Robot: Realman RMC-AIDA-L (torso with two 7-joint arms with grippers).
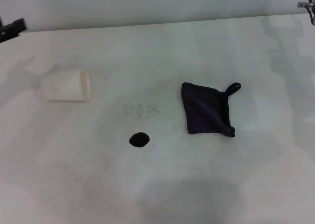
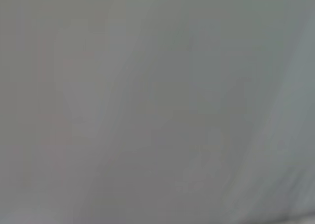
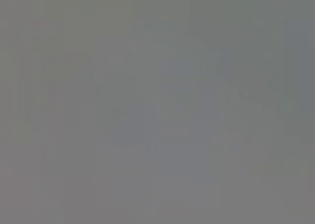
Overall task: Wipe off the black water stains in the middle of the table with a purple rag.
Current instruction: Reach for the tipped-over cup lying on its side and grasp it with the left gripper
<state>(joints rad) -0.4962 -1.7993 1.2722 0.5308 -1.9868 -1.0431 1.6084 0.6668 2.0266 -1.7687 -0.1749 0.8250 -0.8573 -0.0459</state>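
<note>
The white paper cup lying (image 1: 84,85) on its side should be gripped at the cup's body (image 1: 61,87) by my left gripper and lifted upright before that gripper wipes the black water stain.
The purple rag (image 1: 206,109) lies flat on the white table (image 1: 256,175), right of centre, its small loop at the far right corner. The black water stain (image 1: 139,139) is a small round blot to the rag's left and nearer to me. My left gripper (image 1: 12,28) shows only as a dark tip at the far left edge. My right gripper (image 1: 306,2) shows only as a tip at the far right corner. Both are far from the rag and the stain. Both wrist views show only plain grey surface.
A white paper cup (image 1: 68,85) lies on its side at the left of the table. A faint grey speckled smudge (image 1: 141,109) lies between the cup and the rag. The table's far edge (image 1: 147,23) runs across the top.
</note>
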